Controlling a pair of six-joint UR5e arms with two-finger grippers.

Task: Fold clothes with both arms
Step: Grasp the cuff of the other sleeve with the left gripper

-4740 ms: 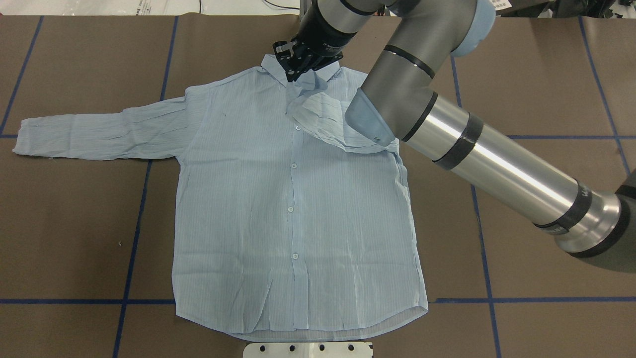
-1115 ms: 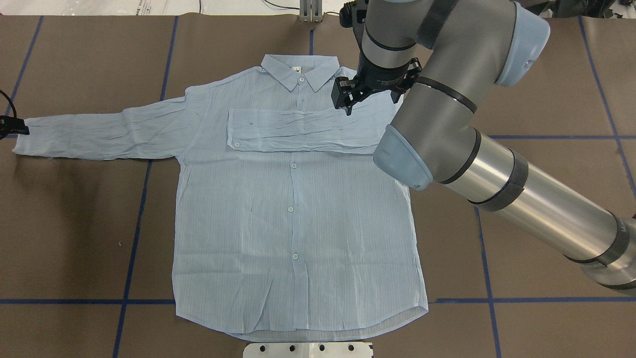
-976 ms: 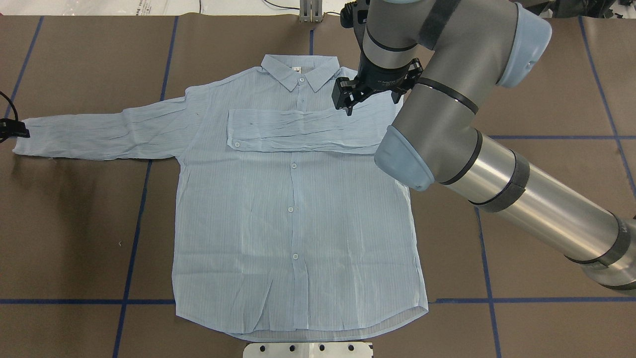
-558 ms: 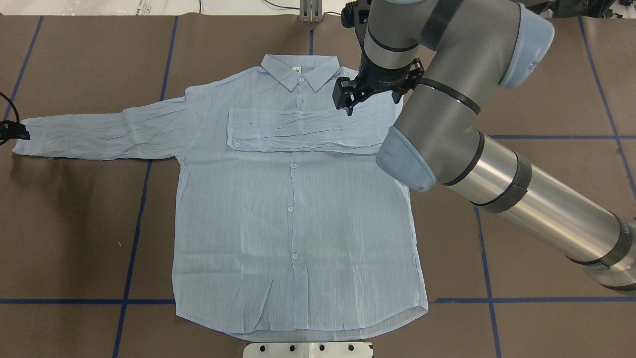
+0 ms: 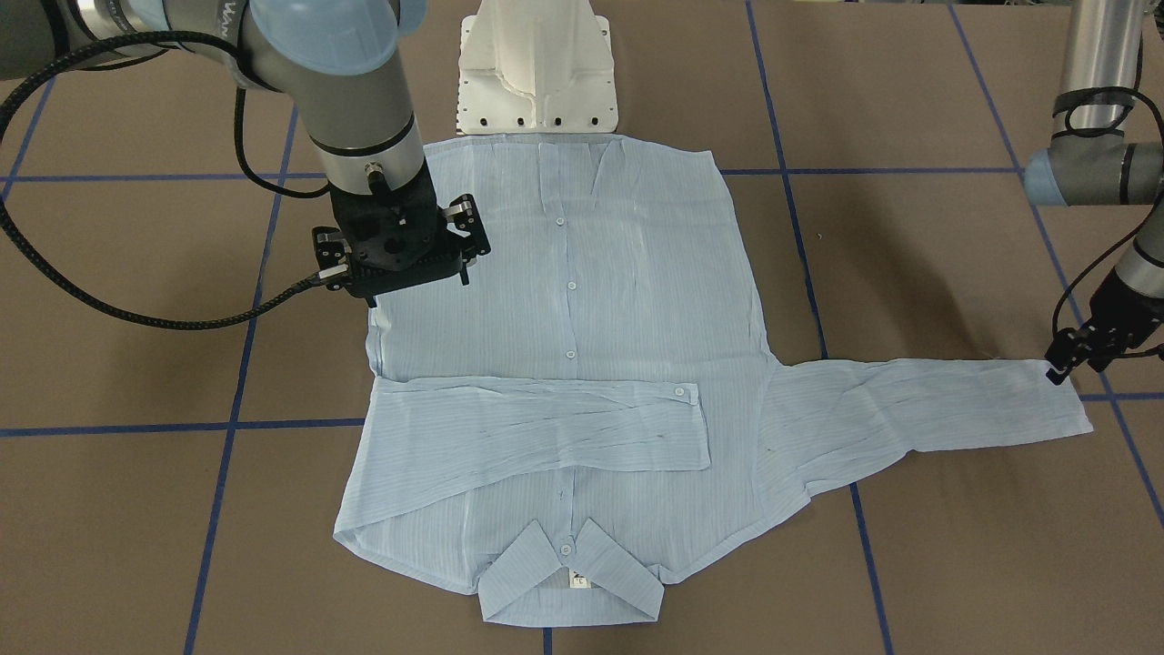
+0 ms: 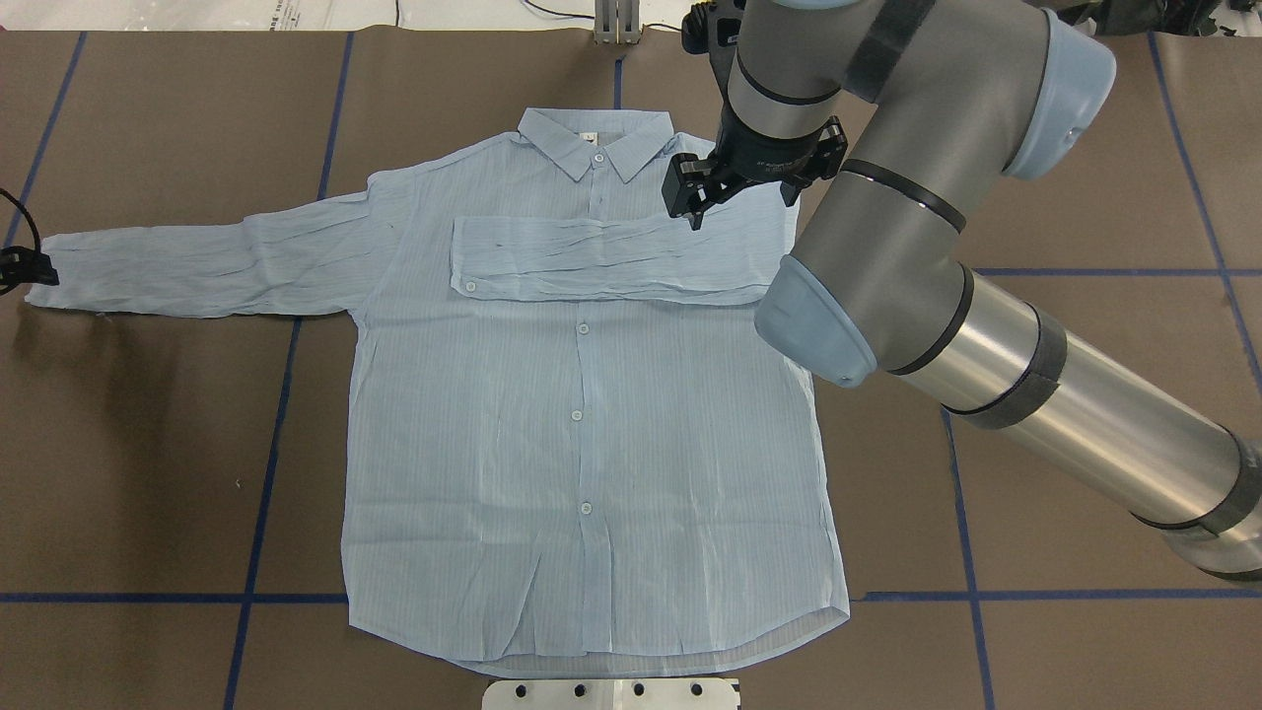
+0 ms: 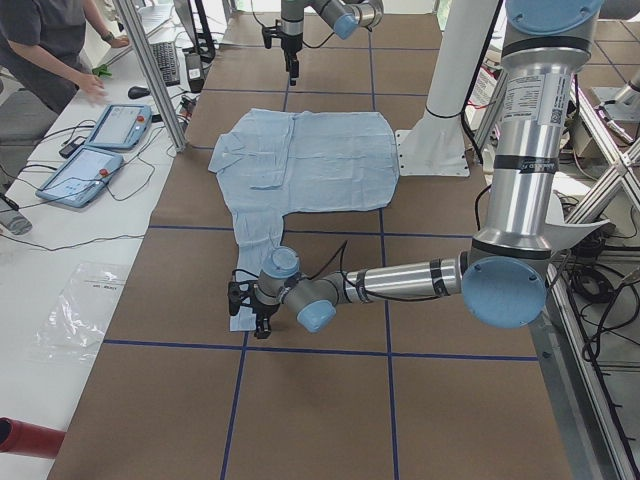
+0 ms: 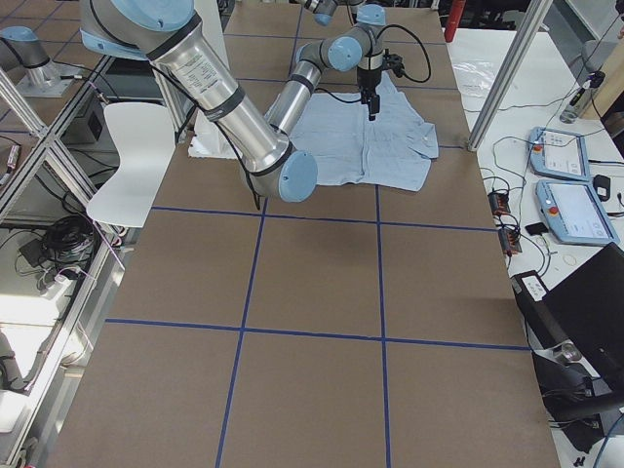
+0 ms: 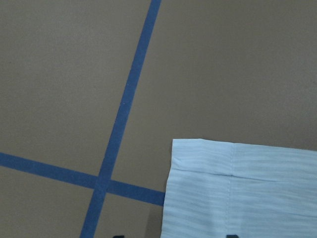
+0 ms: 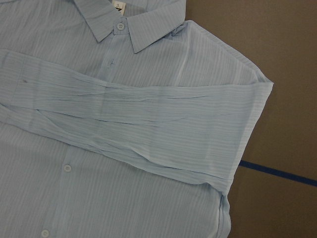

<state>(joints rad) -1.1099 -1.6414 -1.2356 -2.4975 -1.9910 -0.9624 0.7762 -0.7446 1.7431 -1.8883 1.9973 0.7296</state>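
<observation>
The folded sleeve shows a cuff button. So I should expect the stretched-out sleeve to bring up a hidden button when I fold it.
The pale-blue shirt lies flat, buttons up, collar at the far side. One sleeve is folded across the chest; the other sleeve stretches out to the overhead view's left. My left gripper stands open at that sleeve's cuff, the cuff's corner lying between its fingers. My right gripper hovers open above the shirt's shoulder, beside the collar, holding nothing. From across the table the left gripper sits at the cuff's end and the right gripper over the shirt's side.
The white pedestal base touches the shirt's hem. Blue tape lines cross the brown table cover. A black cable loops beside the right arm. A person and tablets are at the side bench.
The right gripper has let go of the sleeve, which now lies folded across the chest, and has moved right of the collar. The left gripper has arrived at the outstretched cuff.
</observation>
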